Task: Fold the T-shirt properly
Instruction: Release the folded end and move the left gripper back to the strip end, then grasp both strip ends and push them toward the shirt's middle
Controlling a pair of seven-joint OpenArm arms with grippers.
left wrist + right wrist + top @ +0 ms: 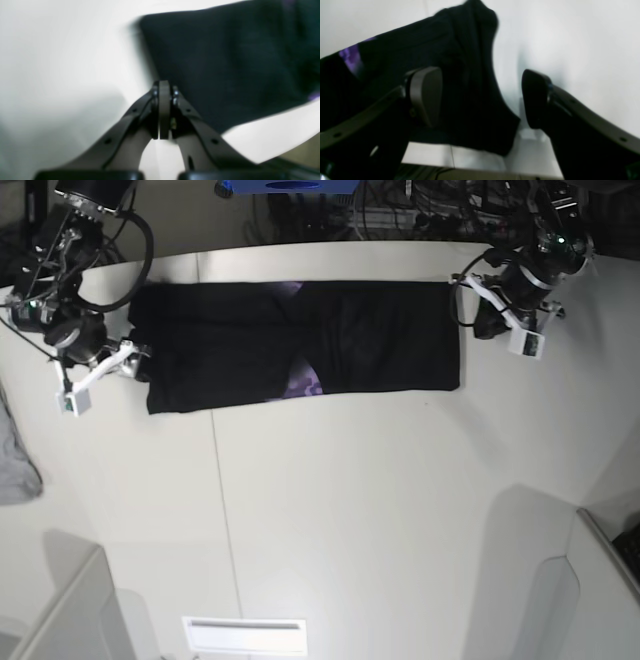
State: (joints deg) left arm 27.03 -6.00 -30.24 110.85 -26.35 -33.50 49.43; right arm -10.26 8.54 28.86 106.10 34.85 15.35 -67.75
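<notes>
The robot's left gripper is closed just off the end of the long T-shirt strip [452,340], so it needs to move back and push that end toward the T-shirt strip's middle [305,340].
The black T-shirt [300,345] lies flat as a long folded strip across the far part of the white table [350,500]. A bit of purple print [303,383] shows near its middle. My left gripper [163,86] is shut with nothing between its pads. It hovers just off the strip's end [225,62], at the right in the base view [468,305]. My right gripper [481,97] is open, its pads [427,95] spread above the other end of the shirt [470,75], at the left in the base view [135,358].
A light grey cloth [15,470] lies at the table's left edge. Pale box-like shapes stand at the near left [60,610] and near right [590,600]. Cables and equipment [400,210] sit behind the table's far edge.
</notes>
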